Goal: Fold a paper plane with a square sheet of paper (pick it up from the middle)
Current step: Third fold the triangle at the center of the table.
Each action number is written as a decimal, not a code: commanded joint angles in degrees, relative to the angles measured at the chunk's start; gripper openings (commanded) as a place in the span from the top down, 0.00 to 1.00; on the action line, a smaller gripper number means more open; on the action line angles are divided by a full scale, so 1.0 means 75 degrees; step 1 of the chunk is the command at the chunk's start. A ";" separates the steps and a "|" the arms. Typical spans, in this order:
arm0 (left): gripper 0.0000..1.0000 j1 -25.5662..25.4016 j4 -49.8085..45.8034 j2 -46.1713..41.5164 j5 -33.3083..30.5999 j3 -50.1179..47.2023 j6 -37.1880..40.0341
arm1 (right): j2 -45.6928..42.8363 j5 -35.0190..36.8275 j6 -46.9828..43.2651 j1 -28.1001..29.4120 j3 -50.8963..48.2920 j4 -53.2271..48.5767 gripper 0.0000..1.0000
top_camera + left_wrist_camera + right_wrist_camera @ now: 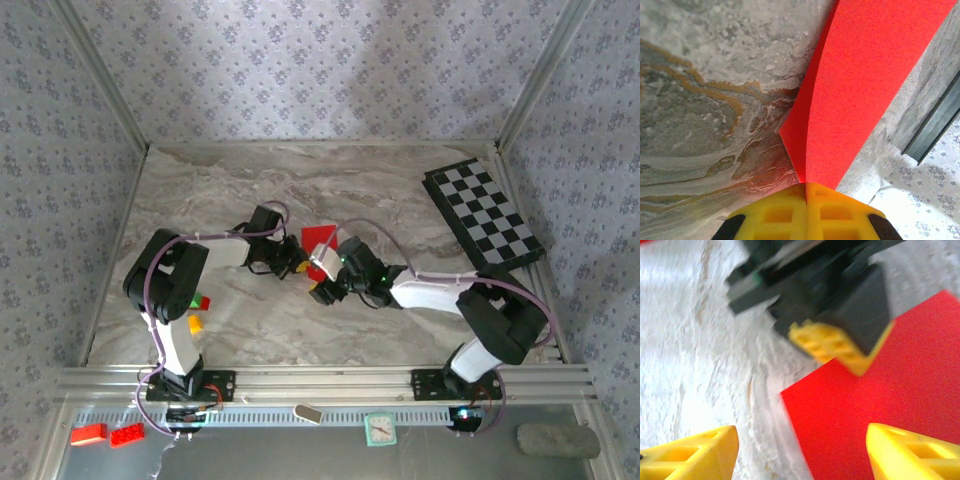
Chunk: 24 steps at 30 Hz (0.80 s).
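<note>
The red paper is standing in a loose curve, so my right gripper needs to hold its near end while my left gripper opens and pushes the paper down flat.
The square sheet of paper is bright red and sits mid-table between the two arms. In the left wrist view the red paper rises from my left gripper, whose yellow fingers are pressed together on its lower edge, bending it into a curve. In the right wrist view the red paper lies past my right gripper, which is open, its yellow fingers wide apart just short of the sheet's corner. The left gripper's yellow fingers show there holding the sheet's far edge.
A black-and-white checkered board lies at the back right of the marble table. Small coloured bricks sit by the left arm's base, and red bricks lie on the front rail.
</note>
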 commanded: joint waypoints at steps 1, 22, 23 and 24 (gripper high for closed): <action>1.00 -0.0060 -0.0059 -0.0187 -0.0067 0.0217 -0.0086 | 0.0232 0.0387 -0.0692 0.0093 -0.0030 0.0835 0.31; 0.99 -0.0124 -0.0106 -0.0174 -0.0113 0.0184 -0.0132 | 0.0648 0.1159 -0.1248 0.0206 -0.0004 0.1117 0.64; 0.98 -0.0116 -0.0117 -0.0175 -0.0125 0.0181 -0.0132 | 0.0639 0.1141 -0.1251 0.0201 -0.0007 0.1096 0.65; 0.98 -0.0123 -0.0137 -0.0185 -0.0137 0.0173 -0.0120 | 0.0625 0.1085 -0.1242 0.0200 -0.0008 0.1073 0.66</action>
